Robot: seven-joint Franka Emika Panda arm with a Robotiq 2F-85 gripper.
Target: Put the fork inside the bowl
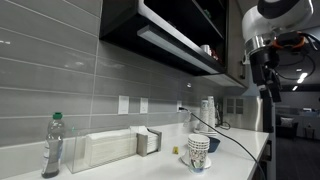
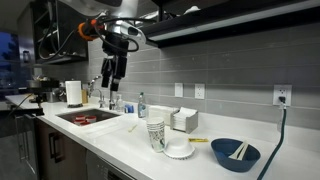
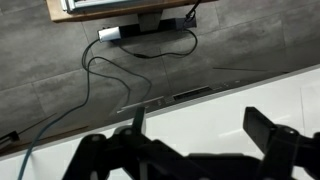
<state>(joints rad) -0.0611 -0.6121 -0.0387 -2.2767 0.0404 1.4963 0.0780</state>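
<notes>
The fork (image 2: 131, 127) lies clear of its neighbours by the sink, so I should keep lowering my open gripper toward the fork's handle until it is between my fingers.
The bowl (image 1: 199, 150), a plain dark blue vessel, stands upright on the white counter; it shows in both exterior views. A thin pale utensil (image 2: 130, 127) that may be the fork lies on the counter by the sink; it is too small to be sure. My gripper (image 2: 112, 74) hangs high above the sink end of the counter, far from the bowl. In the wrist view the gripper (image 3: 200, 135) is open with nothing between its fingers. It shows at the upper right edge in an exterior view (image 1: 269, 85).
A blue dish (image 2: 235, 153) holds pale sticks. A small white dish (image 2: 180, 150) sits beside the bowl. A bottle (image 1: 52, 145), a clear rectangular container (image 1: 100, 150) and a napkin holder (image 1: 148, 142) stand along the tiled wall. A sink (image 2: 85, 117) and paper towel roll (image 2: 73, 93) are below the gripper. Cabinets hang overhead.
</notes>
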